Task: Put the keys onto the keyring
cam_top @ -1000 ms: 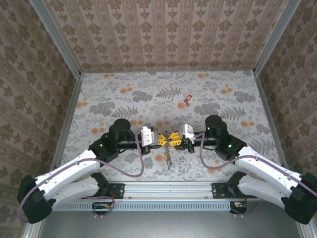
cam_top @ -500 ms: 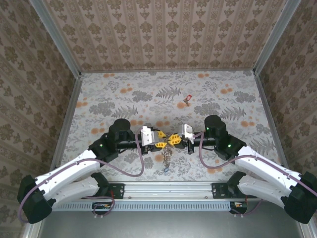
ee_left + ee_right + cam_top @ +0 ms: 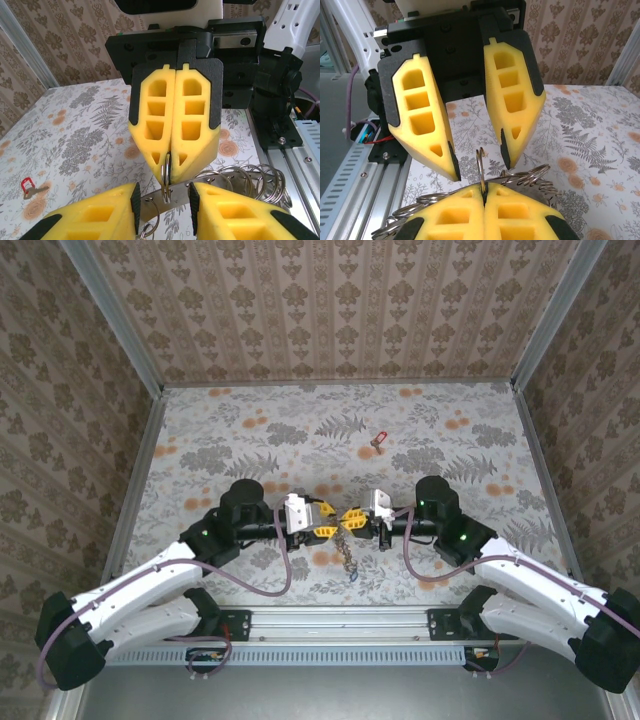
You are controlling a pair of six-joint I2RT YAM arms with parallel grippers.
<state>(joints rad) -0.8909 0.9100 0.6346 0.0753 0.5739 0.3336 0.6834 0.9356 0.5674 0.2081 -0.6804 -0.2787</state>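
The keyring's upright ring (image 3: 480, 166) is held by my busy right gripper, so next my left gripper takes that ring before my right gripper gets the red-headed key (image 3: 378, 442).
The keyring (image 3: 347, 555) is a silvery metal band strung with several split rings (image 3: 250, 175), and it dangles between the two grippers above the table's near edge. My right gripper (image 3: 484, 192) is shut on one upright split ring (image 3: 480, 167) of it; its yellow fingers (image 3: 175, 125) face the left wrist camera. My left gripper (image 3: 163, 202) is open, its fingertips on either side of that ring without touching it. A small blue key (image 3: 352, 577) hangs at the bunch's lower end. A silvery key (image 3: 377, 440) with a red tag lies alone on the floral table, further back.
The floral tabletop (image 3: 250, 430) is walled in by patterned panels on three sides. A metal rail (image 3: 340, 618) with both arm bases runs along the near edge, just under the hanging bunch. Purple cables (image 3: 285, 575) loop beside each arm.
My left gripper has opened and let go of the ring. My right gripper has closed on it. The hanging bunch has swung slightly to the right.
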